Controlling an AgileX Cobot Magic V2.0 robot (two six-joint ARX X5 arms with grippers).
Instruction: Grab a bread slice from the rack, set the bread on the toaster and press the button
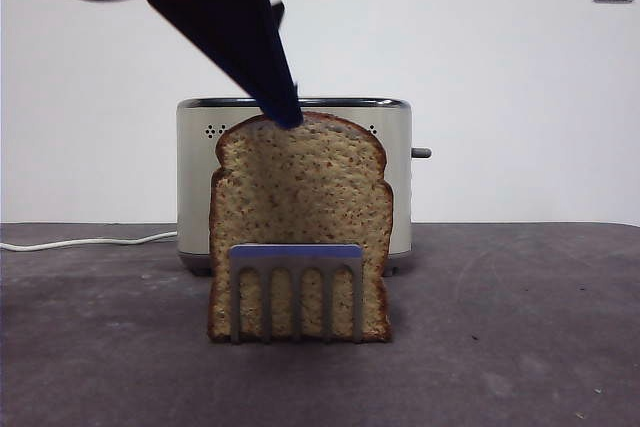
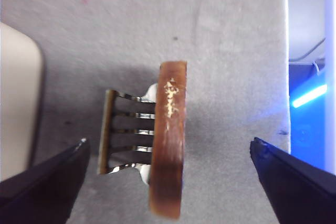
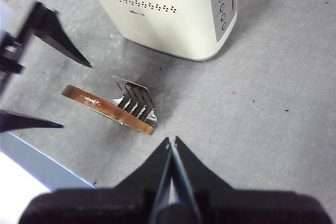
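The slice of bread (image 1: 302, 202) will stop with its rounded top sticking out when the robot lowers it into the toaster, because the toaster's lever (image 1: 421, 153) is up high.
The slice of bread (image 1: 300, 197) stands upright in the rack (image 1: 295, 252), just in front of the toaster (image 1: 195, 197). My left gripper (image 1: 283, 112) comes down from the upper left, and its tip is at the bread's domed top. In the left wrist view it (image 2: 169, 142) is open, with a jaw on each side of the bread's crust (image 2: 167, 177) and not touching it. The rack (image 2: 110, 129) and toaster (image 2: 16, 87) show there too. My right gripper (image 3: 170, 145) is shut and empty, high above the table, looking down on bread (image 3: 105, 107), rack (image 3: 136, 100), toaster (image 3: 168, 24) and left gripper (image 3: 75, 95).
The toaster's lever (image 1: 421, 153) sticks out on its right side, and a column of round buttons (image 3: 223, 11) sits on that end. A white cord (image 1: 80, 242) runs left from the toaster. The table's edge (image 2: 287, 77) lies close to the bread.
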